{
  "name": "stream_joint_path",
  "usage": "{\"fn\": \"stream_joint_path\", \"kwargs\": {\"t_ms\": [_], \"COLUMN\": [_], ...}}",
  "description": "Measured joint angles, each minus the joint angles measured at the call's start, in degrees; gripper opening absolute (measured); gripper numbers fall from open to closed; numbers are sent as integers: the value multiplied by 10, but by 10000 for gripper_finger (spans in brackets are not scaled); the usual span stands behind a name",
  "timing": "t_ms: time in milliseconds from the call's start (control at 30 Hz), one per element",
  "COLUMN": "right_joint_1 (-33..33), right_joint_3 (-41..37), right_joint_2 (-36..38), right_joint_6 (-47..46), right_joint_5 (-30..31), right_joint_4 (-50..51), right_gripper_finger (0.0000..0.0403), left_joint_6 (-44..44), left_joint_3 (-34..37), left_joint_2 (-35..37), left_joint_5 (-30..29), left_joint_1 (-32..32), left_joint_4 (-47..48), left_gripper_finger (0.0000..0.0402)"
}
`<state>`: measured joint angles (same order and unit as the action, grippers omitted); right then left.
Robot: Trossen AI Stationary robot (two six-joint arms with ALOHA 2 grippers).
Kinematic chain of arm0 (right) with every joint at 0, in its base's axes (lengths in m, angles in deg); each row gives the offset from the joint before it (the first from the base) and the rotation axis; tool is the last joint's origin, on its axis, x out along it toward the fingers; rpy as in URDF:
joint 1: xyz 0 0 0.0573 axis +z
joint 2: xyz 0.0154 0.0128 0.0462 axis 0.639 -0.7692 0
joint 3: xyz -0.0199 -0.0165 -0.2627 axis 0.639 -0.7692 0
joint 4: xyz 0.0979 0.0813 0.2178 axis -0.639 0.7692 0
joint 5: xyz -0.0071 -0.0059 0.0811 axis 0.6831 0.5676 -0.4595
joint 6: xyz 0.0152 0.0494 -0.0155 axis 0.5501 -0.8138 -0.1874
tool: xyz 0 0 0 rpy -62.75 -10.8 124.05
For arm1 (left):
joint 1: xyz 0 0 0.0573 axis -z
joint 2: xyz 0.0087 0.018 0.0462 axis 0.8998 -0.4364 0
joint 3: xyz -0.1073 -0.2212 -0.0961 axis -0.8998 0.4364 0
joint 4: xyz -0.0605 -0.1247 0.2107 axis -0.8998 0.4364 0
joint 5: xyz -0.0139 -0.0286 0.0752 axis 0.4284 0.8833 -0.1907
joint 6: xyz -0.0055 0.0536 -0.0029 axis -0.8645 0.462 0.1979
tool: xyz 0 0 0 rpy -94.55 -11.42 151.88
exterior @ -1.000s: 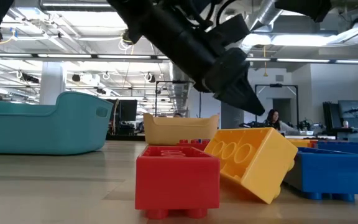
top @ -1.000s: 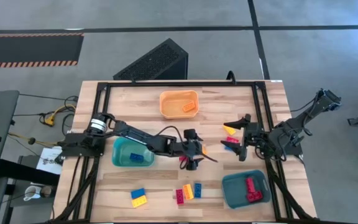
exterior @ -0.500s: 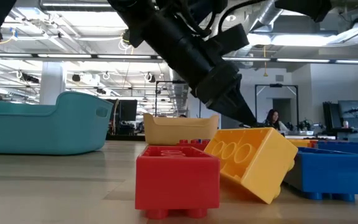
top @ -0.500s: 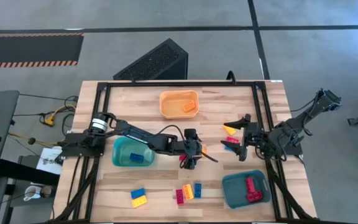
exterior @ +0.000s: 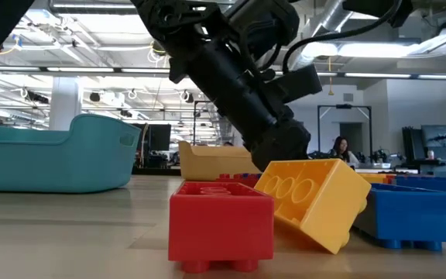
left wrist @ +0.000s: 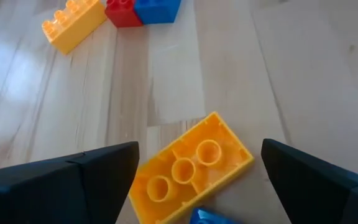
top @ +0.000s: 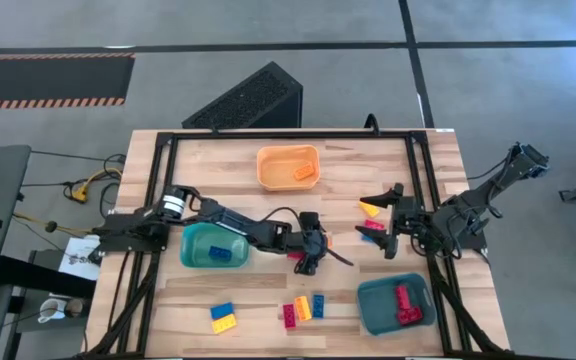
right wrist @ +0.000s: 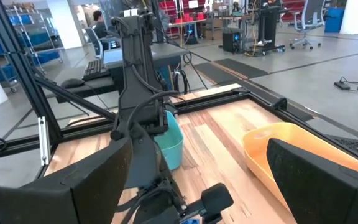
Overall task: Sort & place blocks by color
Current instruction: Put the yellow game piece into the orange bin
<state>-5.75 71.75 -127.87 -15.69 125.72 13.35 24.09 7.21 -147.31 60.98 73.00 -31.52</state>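
Note:
The upside-down yellow block point(left wrist: 188, 171) is lying at a slant between the left gripper's fingers, so the robot should open them wide, line up and grip the block's short ends point(left wrist: 234, 137) squarely.
A yellow block point(left wrist: 188, 168) lies upside down on the table, hollow side up, with a scrap of a blue block point(left wrist: 207, 216) beside it. My left gripper point(left wrist: 199, 149) point(top: 315, 258) is open, slanting down at mid-table, one finger on each side of that yellow block with gaps showing. Beyond it lie a yellow block point(left wrist: 73, 22), a red block point(left wrist: 123, 12) and a blue block point(left wrist: 157, 9). In the low view my left gripper point(exterior: 281, 147) dips behind a tilted yellow block point(exterior: 316, 198). My right gripper point(top: 381, 228) point(right wrist: 197, 155) waits open at the right, holding nothing.
An orange bin point(top: 288, 165) stands at the far middle, a teal bin point(top: 213, 245) with a blue block under my left arm, and another teal bin point(top: 396, 305) with red blocks at near right. Loose blocks lie near the front edge point(top: 303, 308) point(top: 223, 317).
My left gripper has sunk toward the table over the upside-down yellow block, its fingers now low behind the front blocks in the low view. The blocks have stayed where they were.

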Motion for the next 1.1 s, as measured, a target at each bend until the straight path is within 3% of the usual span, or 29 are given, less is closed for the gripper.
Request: {"fn": "stream_joint_path", "kwargs": {"t_ms": [167, 633, 767, 967, 1100], "right_joint_1": [0, 0, 0, 0, 0], "right_joint_3": [0, 0, 0, 0, 0], "right_joint_2": [0, 0, 0, 0, 0], "right_joint_6": [0, 0, 0, 0, 0], "right_joint_5": [0, 0, 0, 0, 0], "right_joint_4": [0, -1, -1, -1, 0], "right_gripper_finger": [395, 395, 395, 395, 395], "left_joint_6": [2, -5, -6, 15, 41], "left_joint_3": [0, -8, -19, -56, -89], "left_joint_2": [0, -3, -4, -5, -5], "left_joint_5": [-9, -1, 23, 22, 21], "left_joint_1": [-1, -2, -3, -3, -3], "left_joint_4": [7, 13, 15, 46, 97], "left_gripper_finger": [289, 114, 77, 54, 78]}}
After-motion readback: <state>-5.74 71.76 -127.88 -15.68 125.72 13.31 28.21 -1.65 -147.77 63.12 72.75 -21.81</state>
